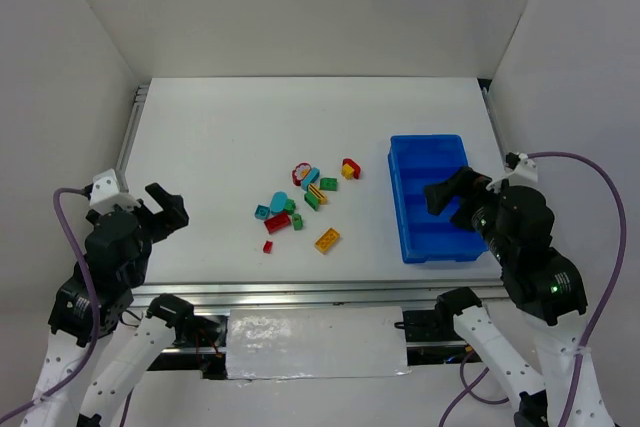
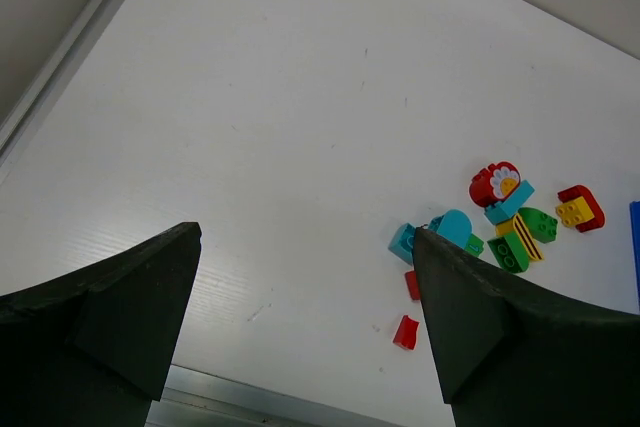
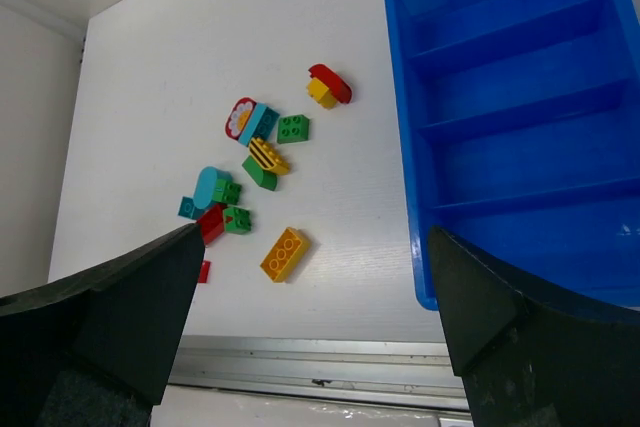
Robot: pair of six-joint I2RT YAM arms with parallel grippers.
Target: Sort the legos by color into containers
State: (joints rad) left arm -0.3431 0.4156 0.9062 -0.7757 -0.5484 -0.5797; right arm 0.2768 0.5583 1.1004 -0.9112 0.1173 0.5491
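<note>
My right gripper should keep going toward the orange brick until its fingers are around the brick's long sides, because the brick lies clear of the green pieces.
The legos lie in a loose cluster at the table's middle: red, green, cyan and yellow pieces. An orange brick and a small red piece lie nearest the front. The blue tray stands to the right, and the compartments that show are empty. My left gripper is open and empty, above the table left of the cluster. My right gripper is open and empty, above the tray's near left part.
An aluminium rail runs along the table's front edge, with a white taped strip below it. White walls enclose the left, back and right. Purple cables loop beside both arms.
</note>
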